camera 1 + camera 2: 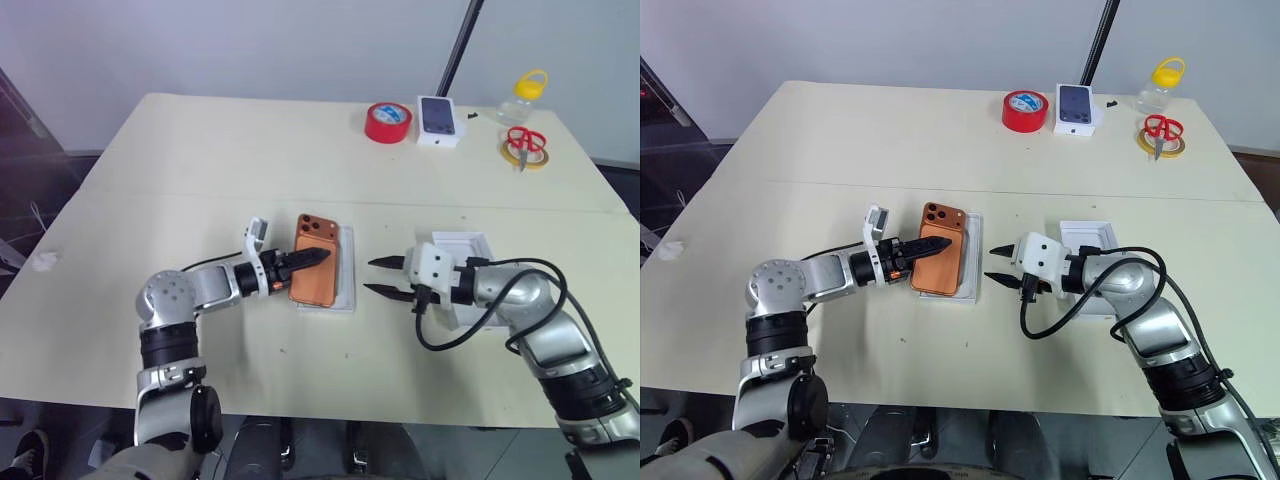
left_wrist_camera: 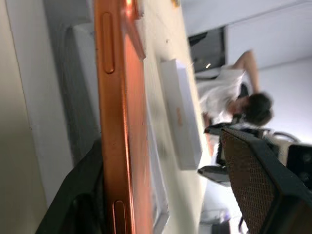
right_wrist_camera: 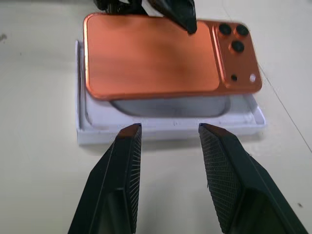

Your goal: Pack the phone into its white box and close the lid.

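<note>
My left gripper's finger is under the phone's edge and holds the phone at a tilt. My left gripper should slide away so the phone settles into the box.
The copper-orange phone lies back up and tilted on the white box, near the table's middle. Its camera cluster is at the far end. My left gripper reaches in from the left, open, with the phone's left edge between its fingers: one fingertip sits over the back, the other finger is under the edge. My right gripper stands open and empty just right of the box, pointing at it. The lid lies open side up behind my right wrist.
At the far right of the table are a red tape roll, a small white box with a phone picture, red scissors on yellow tape and a yellow-capped jar. Crumpled paper lies at the left edge. A person sits beyond.
</note>
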